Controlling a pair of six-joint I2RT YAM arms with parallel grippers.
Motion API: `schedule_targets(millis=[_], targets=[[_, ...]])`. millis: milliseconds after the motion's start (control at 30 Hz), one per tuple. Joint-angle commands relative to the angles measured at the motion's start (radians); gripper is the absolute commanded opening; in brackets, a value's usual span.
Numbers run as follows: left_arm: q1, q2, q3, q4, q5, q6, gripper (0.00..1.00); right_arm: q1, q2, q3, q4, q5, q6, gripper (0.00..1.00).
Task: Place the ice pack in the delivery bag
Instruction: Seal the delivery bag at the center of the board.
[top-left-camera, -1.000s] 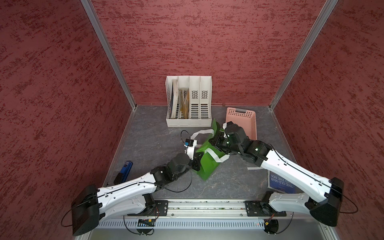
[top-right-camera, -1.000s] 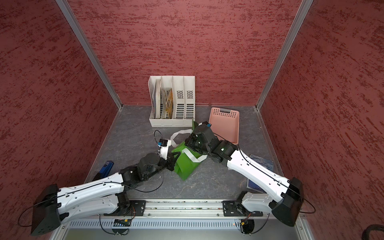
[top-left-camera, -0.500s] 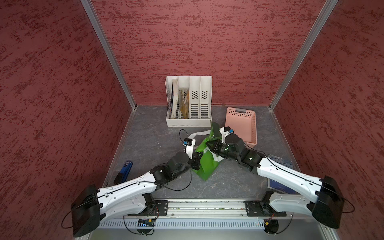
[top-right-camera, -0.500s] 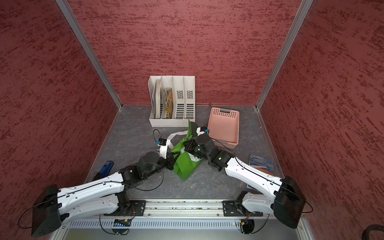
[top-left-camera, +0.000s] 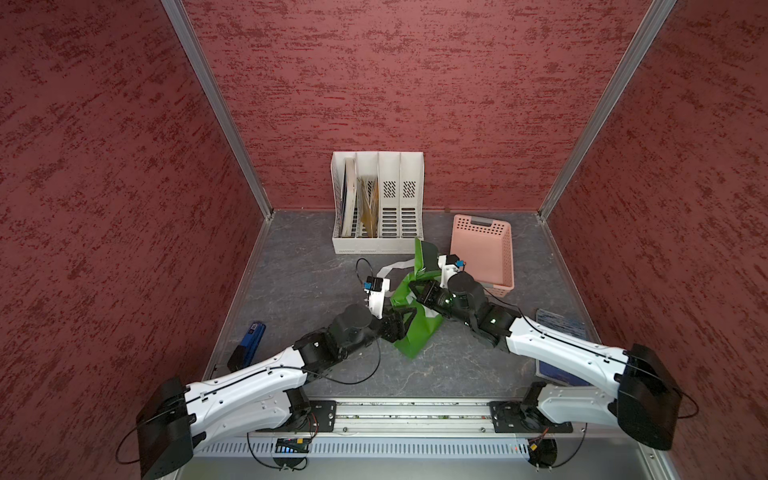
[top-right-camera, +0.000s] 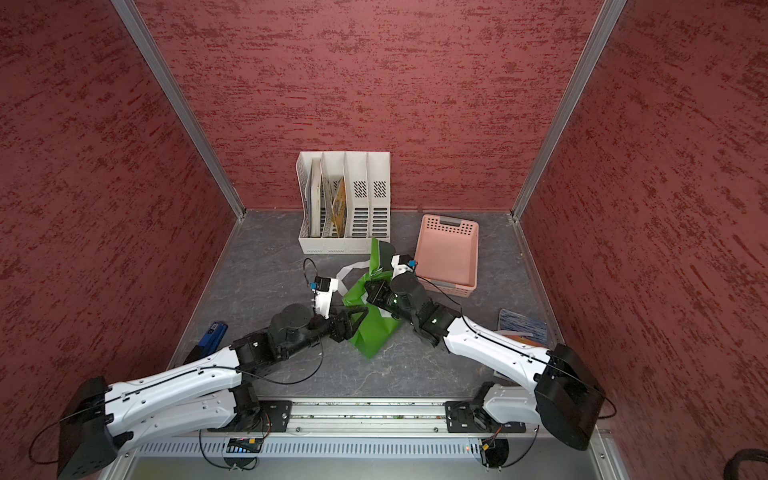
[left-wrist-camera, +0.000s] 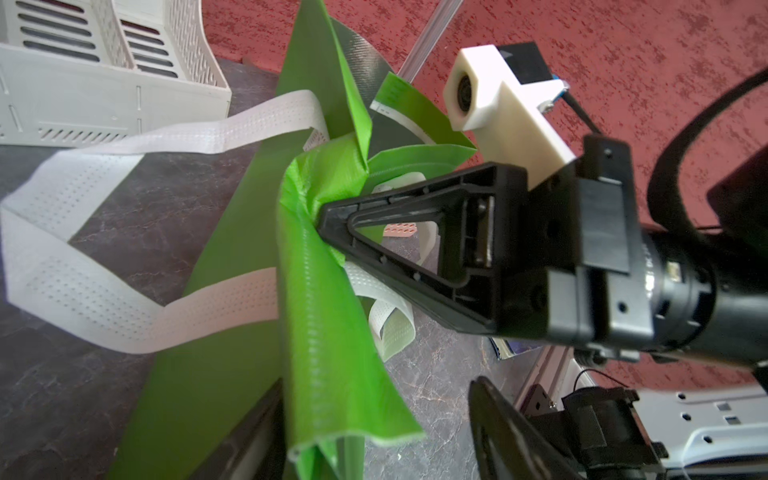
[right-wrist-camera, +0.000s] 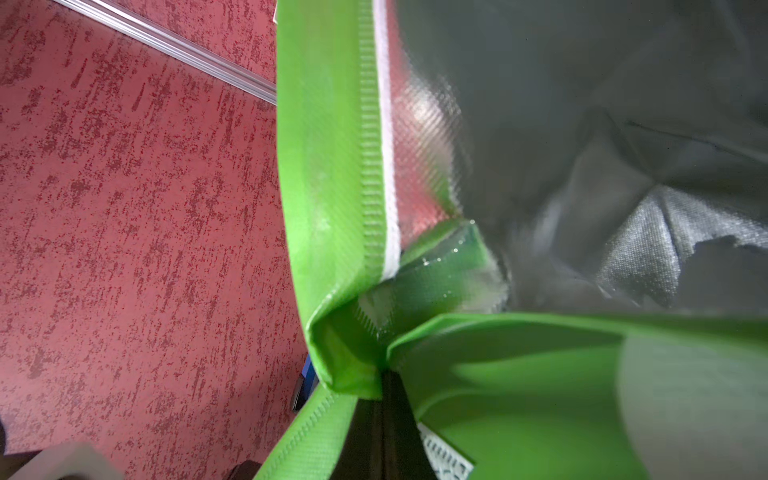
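Observation:
The robot's right gripper is bunching up the bag's folded rim (left-wrist-camera: 302, 209) with its pinch, so next the left gripper clamps the bag's near rim (left-wrist-camera: 336, 412) before the right gripper takes the bag's far corner.
The green delivery bag (top-left-camera: 415, 336) (top-right-camera: 376, 336) lies crumpled mid-table, one flap standing up and showing silver lining (right-wrist-camera: 582, 104). My right gripper (top-left-camera: 417, 286) (right-wrist-camera: 384, 374) is shut on the bag's folded rim; the left wrist view shows its black fingers (left-wrist-camera: 332, 220) pinching the green fabric. My left gripper (top-left-camera: 409, 316) (left-wrist-camera: 374, 449) stands open at the bag's near side, with the rim hanging loose between its jaws. A white handle (left-wrist-camera: 83, 291) trails on the table. A flat blue wavy-print book, "The Old Man and the Sea", lies (top-left-camera: 557, 326) at the right, partly under the right arm.
A white file organiser (top-left-camera: 378, 199) stands against the back wall. The pink perforated basket (top-left-camera: 482, 249) sits just behind my right gripper. A dark blue stapler-like thing (top-left-camera: 249, 345) lies at the left edge. Red walls close in three sides.
My left gripper has opened and let go of the bag's rim. My right gripper has moved left and nearer with the rim pinched, and the bag's flap now stands higher.

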Motion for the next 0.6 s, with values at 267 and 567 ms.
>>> schedule_targets(millis=[267,567], targets=[[0.067,0.01,0.025,0.047,0.002,-0.067,0.68,0.0,-0.01,-0.059,0.022,0.046,-0.027,0.0],[0.102,0.08,0.041,0.087,0.044,-0.114,0.39,0.002,-0.025,-0.077,0.046,0.046,-0.041,0.0]])
